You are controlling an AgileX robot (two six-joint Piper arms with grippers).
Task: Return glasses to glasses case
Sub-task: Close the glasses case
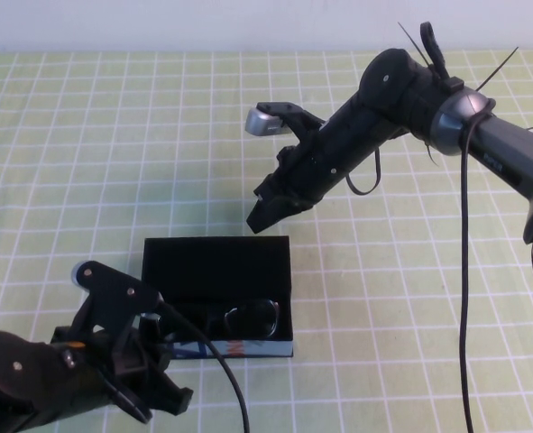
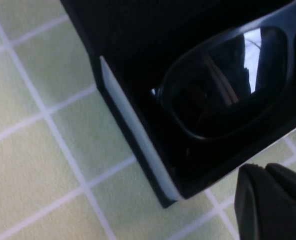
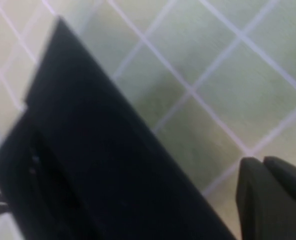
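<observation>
The lid stands open [image 1: 214,263] behind the glasses, and my right gripper is already beyond its back edge [image 1: 228,238], so next I move back toward my base and push the lid closed from behind.
The glasses case [image 1: 217,255], a black box, lies open on the table with its lid up at the back and its printed front edge toward me. The dark glasses [image 1: 251,318] lie inside it along its whole length; one lens shows in the left wrist view [image 2: 223,85]. My left gripper [image 1: 178,399] is shut and empty, low at the case's front left corner [image 2: 163,192]. My right gripper [image 1: 259,219] is shut and empty, hovering just behind the raised lid [image 3: 87,150].
The table is covered by a green cloth with a white grid [image 1: 86,144]. A black cable [image 1: 464,271] hangs from the right arm over the right side. A cable from the left arm [image 1: 225,379] runs past the case's front.
</observation>
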